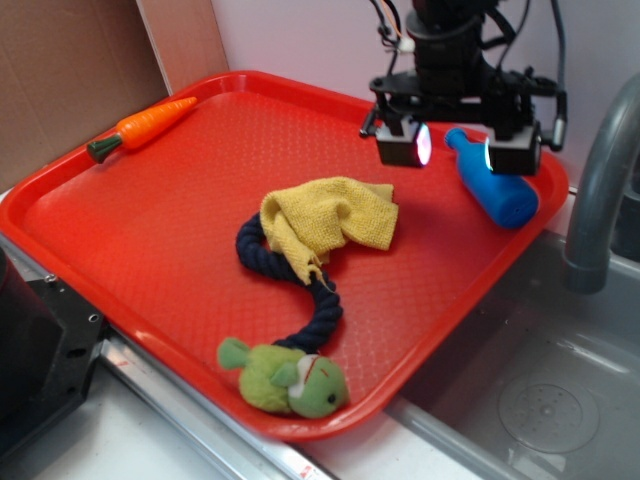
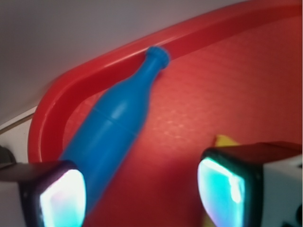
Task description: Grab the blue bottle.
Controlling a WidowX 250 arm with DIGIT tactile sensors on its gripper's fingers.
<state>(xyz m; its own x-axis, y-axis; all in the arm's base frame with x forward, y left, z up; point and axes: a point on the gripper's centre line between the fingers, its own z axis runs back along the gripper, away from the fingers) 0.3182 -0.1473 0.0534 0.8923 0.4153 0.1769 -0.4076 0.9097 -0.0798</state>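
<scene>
The blue bottle slants across the robot gripper's fingers next to the tray's rim. It should get a nudge inward at its base from the robot, so that it is straight before the gripper closes around its body.
The blue bottle lies on its side in the far right corner of the red tray, its cap end toward the back rim. My gripper hangs open just above it, one glowing pad on each side of the neck end. In the wrist view the blue bottle runs diagonally from the left finger up to the tray rim, with its cap touching the rim. The right finger stands apart over the yellow cloth. Nothing is held between the jaws.
A yellow cloth lies mid-tray over a dark navy rope that ends at a green plush toy. A toy carrot sits at the far left corner. A grey faucet and sink stand to the right.
</scene>
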